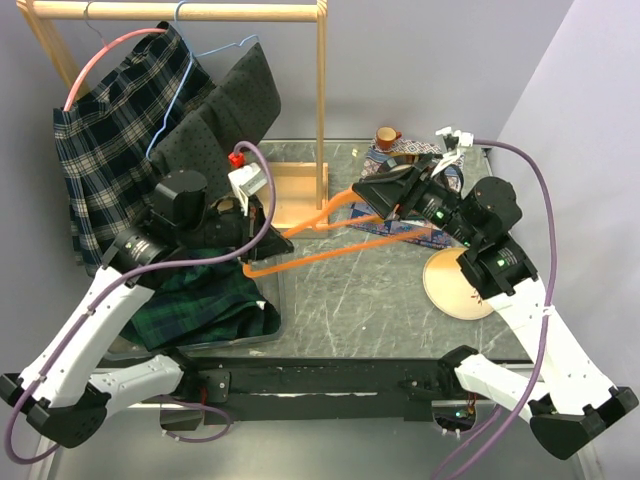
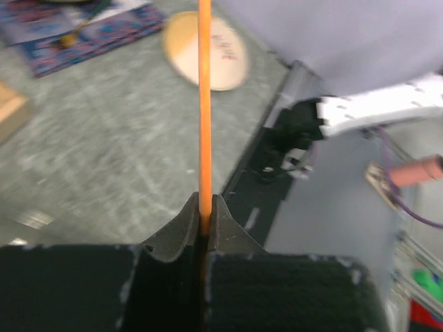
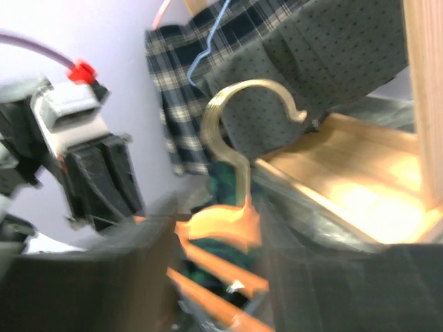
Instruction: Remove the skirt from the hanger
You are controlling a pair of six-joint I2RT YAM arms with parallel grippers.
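The robot's right gripper is letting go of the empty orange hanger's neck [image 3: 242, 200] far away from the rack's rail [image 1: 285, 12], so the right gripper should back away next and the left gripper should hang the hanger on that rail.
The orange hanger [image 1: 345, 248] is held in the air over the table between both grippers, with its hook [image 1: 322, 216] pointing to the rack. My left gripper [image 1: 262, 232] is shut on the left end of the hanger's bar [image 2: 205, 104], which stands straight out of the closed jaws. My right gripper [image 1: 383, 200] is opening at the hanger's neck [image 3: 220, 225], in a blurred view, with the pale hook [image 3: 239, 117] above it. The dark green plaid skirt [image 1: 215, 300] lies heaped in the clear bin [image 1: 278, 300] under my left arm, off the hanger. A bit of the skirt shows behind the hanger [image 3: 225, 185].
A wooden rack [image 1: 322, 100] stands at the back left. A dark plaid skirt [image 1: 105, 160] hangs on it from a pink hanger, and a dark dotted skirt [image 1: 225, 125] from a blue one. A round cream and yellow plate [image 1: 458, 285] lies at the right. A patterned mat with a cup [image 1: 388, 137] lies at the back.
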